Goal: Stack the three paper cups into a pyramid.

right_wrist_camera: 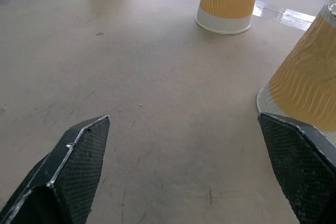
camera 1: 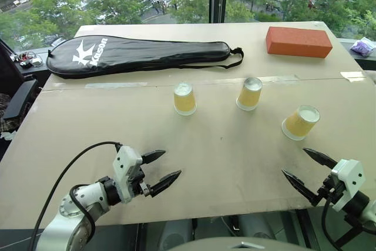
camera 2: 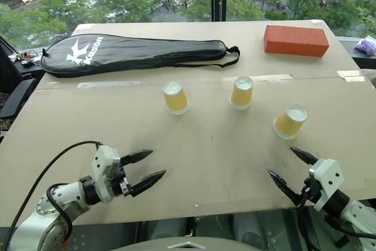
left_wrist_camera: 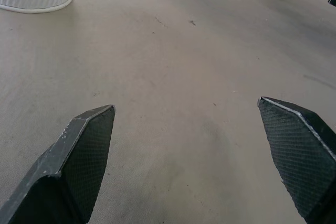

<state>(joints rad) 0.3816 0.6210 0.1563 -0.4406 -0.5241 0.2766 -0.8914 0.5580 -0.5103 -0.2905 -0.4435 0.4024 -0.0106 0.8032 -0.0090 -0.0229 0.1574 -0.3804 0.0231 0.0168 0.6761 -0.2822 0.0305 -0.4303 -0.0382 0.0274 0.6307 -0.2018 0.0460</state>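
The third cup (camera 1: 301, 123) will stay round when I grip and carry it, because a rippled sleeve (right_wrist_camera: 305, 82) goes around the cup's side.
Three yellow-orange paper cups stand upside down and apart in a loose row across the table's middle: a left cup (camera 1: 184, 99), a middle cup (camera 1: 249, 93) and a right cup (camera 1: 301, 122). None rests on another, so there is no pyramid. My left gripper (camera 1: 164, 170) hovers open near the front edge, well short of the left cup, with nothing between its fingers. My right gripper (camera 1: 301, 170) is open too, empty, just in front of the right cup (right_wrist_camera: 307, 90).
A black racket bag (camera 1: 138, 54) lies along the back left of the tan table (camera 1: 223, 157). An orange brick (camera 1: 298, 42) sits at the back right. A window runs behind the table's far edge.
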